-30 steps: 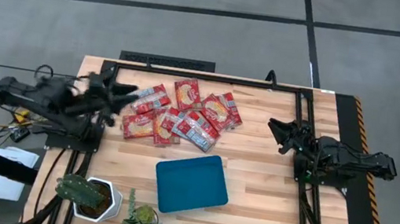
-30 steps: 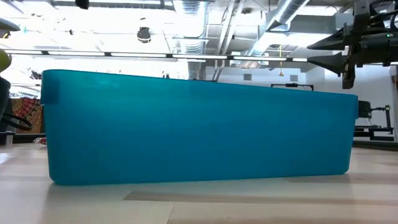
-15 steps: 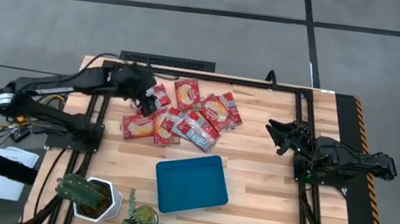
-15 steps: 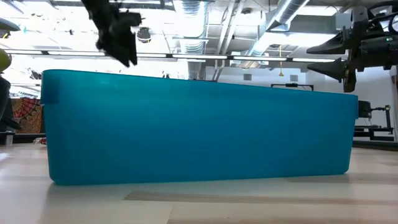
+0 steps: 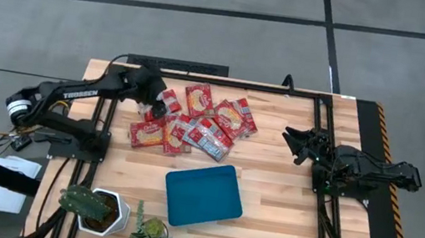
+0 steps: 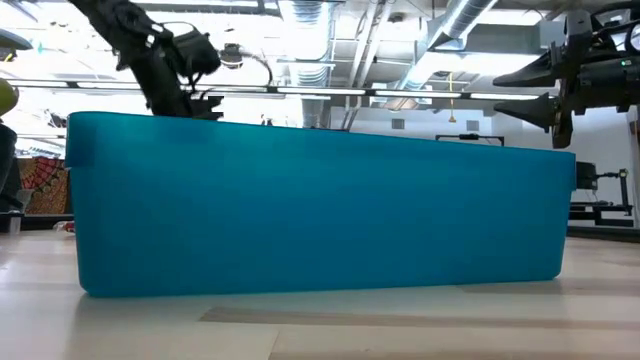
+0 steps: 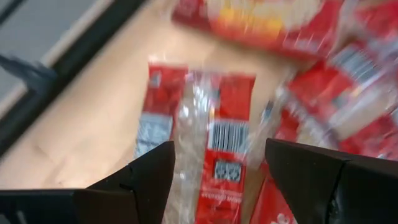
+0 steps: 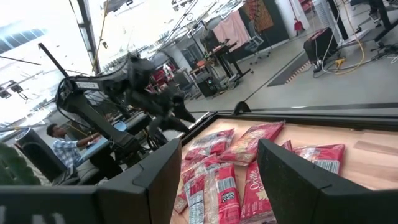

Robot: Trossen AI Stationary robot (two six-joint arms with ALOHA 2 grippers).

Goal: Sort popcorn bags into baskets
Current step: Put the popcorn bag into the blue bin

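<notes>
I expect the barcode-side-up bag (image 7: 200, 140) to come free by itself and leave the pile in place when I lift it, because wood (image 7: 268, 79) shows between that bag and its neighbours.
Several red popcorn bags (image 5: 195, 121) lie in an overlapping pile on the far middle of the table, also visible in the right wrist view (image 8: 217, 180). The teal tray (image 5: 203, 195) sits nearer, holding nothing that I can see. My left gripper (image 5: 155, 110) is open over the pile's left end, its fingers hovering well above a bag lying barcode-side up (image 7: 214, 140). My right gripper (image 5: 289, 141) waits open by the table's right side, raised (image 6: 498, 87).
A white pot with a cactus (image 5: 96, 207) and a small succulent (image 5: 149, 234) stand at the near left corner. A black frame rail (image 5: 226, 81) runs along the far edge. The tray's wall (image 6: 320, 210) fills the low view. Bare wood lies between tray and right arm.
My left arm has swung out from the table's left edge toward the pile, reaching right and toward the far edge, then dropped lower over the pile's left end. The bags, the tray and my right arm have stayed where they were.
</notes>
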